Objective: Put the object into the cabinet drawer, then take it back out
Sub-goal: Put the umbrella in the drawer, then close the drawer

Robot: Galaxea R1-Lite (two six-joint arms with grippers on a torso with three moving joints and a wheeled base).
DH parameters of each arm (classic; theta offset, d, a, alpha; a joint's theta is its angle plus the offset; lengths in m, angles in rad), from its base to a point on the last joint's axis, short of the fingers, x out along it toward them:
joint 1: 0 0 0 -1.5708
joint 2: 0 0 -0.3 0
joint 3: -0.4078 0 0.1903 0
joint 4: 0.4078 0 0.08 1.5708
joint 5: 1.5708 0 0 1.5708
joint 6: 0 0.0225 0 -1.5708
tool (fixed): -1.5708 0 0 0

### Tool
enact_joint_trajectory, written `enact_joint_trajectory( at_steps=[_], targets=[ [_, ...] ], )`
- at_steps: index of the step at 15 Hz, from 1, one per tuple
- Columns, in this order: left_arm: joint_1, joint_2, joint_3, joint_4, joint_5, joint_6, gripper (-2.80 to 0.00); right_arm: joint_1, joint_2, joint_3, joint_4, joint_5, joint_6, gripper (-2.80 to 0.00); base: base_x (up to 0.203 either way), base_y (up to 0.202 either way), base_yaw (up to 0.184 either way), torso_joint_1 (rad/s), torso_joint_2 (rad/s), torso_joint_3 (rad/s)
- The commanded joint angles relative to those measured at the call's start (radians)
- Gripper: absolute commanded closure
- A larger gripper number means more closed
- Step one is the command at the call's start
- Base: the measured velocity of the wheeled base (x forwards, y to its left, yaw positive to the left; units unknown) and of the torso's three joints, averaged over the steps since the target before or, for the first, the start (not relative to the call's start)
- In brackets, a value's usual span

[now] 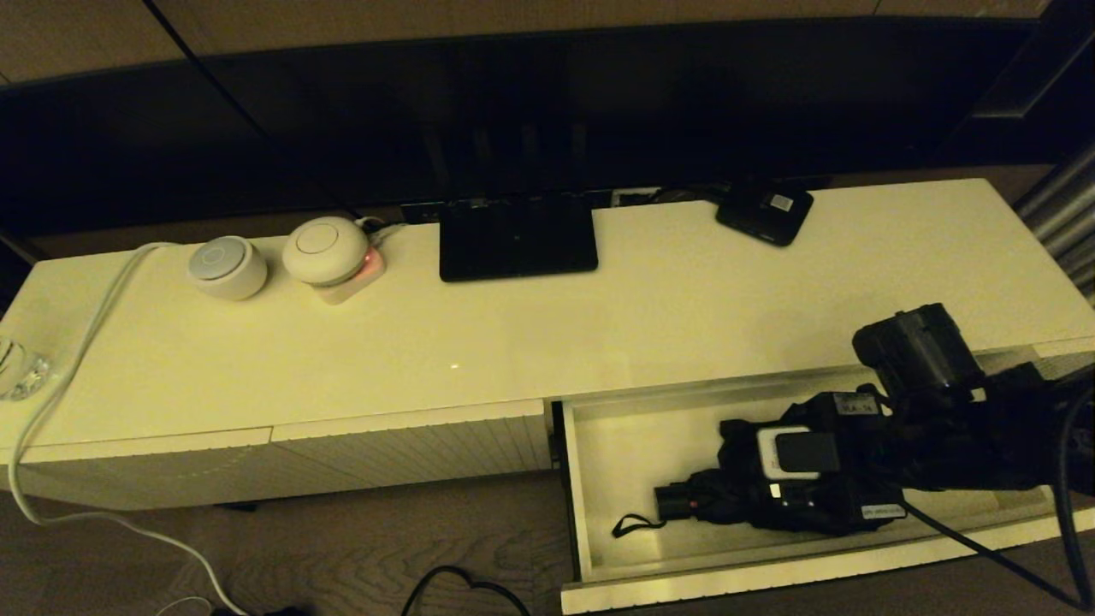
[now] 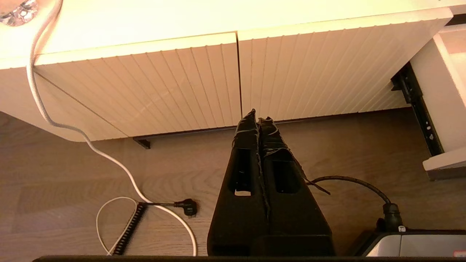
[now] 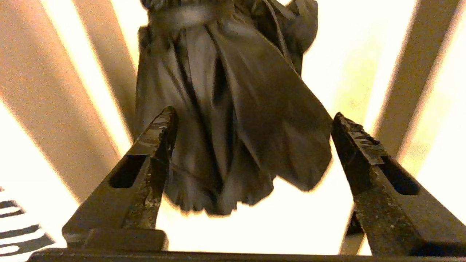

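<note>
The cream drawer [image 1: 719,583] will slide all the way shut when the robot pushes its front, because the black folding umbrella [image 1: 708,496] lies entirely inside the drawer's sides.
The black folding umbrella [image 1: 684,503] lies inside the pulled-out cream drawer [image 1: 575,479], handle toward the drawer's left end and strap loop [image 1: 629,525] on the drawer floor. My right wrist [image 1: 821,462] hovers over its fabric end. In the right wrist view the right gripper [image 3: 253,115] is open, one finger on each side of the loose bunched fabric [image 3: 225,120], with the bright drawer floor [image 3: 291,225] below. My left gripper [image 2: 259,117] is shut on nothing and hangs over the floor in front of the closed ribbed fronts [image 2: 182,83].
On the cabinet top stand a flat black stand [image 1: 517,235], a small black box with a white label [image 1: 764,212], two round white devices [image 1: 227,267] [image 1: 326,250] and a glass [image 1: 17,370]. A white cable [image 1: 68,376] drops to the floor.
</note>
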Motion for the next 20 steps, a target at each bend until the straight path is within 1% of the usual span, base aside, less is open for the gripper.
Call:
enact_joint_trajectory(
  at_steps=[1, 3, 4, 6, 7, 9, 11, 14, 18, 20],
  targets=[
    [0.0, 0.0, 0.003, 0.0, 0.0, 0.0, 0.0, -0.001, -0.127, 0.059, 0.029, 0.0, -0.009, -2.8, 0.0, 0.0, 0.0, 0.0, 0.0, 0.0],
    [0.0, 0.0, 0.003, 0.0, 0.0, 0.0, 0.0, -0.001, -0.2, 0.101, 0.08, 0.001, -0.007, -2.8, 0.0, 0.0, 0.0, 0.0, 0.0, 0.0],
    [0.0, 0.0, 0.003, 0.0, 0.0, 0.0, 0.0, 0.002, -0.237, 0.12, 0.102, 0.002, -0.005, 0.0, 0.0, 0.0, 0.0, 0.0, 0.0, 0.0],
    [0.0, 0.0, 0.003, 0.0, 0.0, 0.0, 0.0, 0.017, -0.288, 0.169, 0.136, 0.013, -0.004, 0.0, 0.0, 0.0, 0.0, 0.0, 0.0, 0.0],
    [0.0, 0.0, 0.003, 0.0, 0.0, 0.0, 0.0, 0.023, -0.304, 0.201, 0.136, 0.035, -0.005, 0.0, 0.0, 0.0, 0.0, 0.0, 0.0, 0.0],
    [0.0, 0.0, 0.003, 0.0, 0.0, 0.0, 0.0, 0.028, -0.331, 0.261, 0.139, 0.104, -0.006, 0.0, 0.0, 0.0, 0.0, 0.0, 0.0, 0.0],
    [0.0, 0.0, 0.003, 0.0, 0.0, 0.0, 0.0, 0.028, -0.358, 0.312, 0.14, 0.135, -0.006, 0.0, 0.0, 0.0, 0.0, 0.0, 0.0, 0.0],
    [0.0, 0.0, 0.003, 0.0, 0.0, 0.0, 0.0, 0.036, -0.42, 0.334, 0.142, 0.153, -0.009, 0.0, 0.0, 0.0, 0.0, 0.0, 0.0, 0.0],
    [0.0, 0.0, 0.003, 0.0, 0.0, 0.0, 0.0, 0.113, -0.492, 0.4, 0.193, 0.161, -0.009, 0.0, 0.0, 0.0, 0.0, 0.0, 0.0, 0.0],
    [0.0, 0.0, 0.003, 0.0, 0.0, 0.0, 0.0, 0.133, -0.47, 0.443, 0.186, 0.161, -0.007, 0.0, 0.0, 0.0, 0.0, 0.0, 0.0, 0.0]
  ],
)
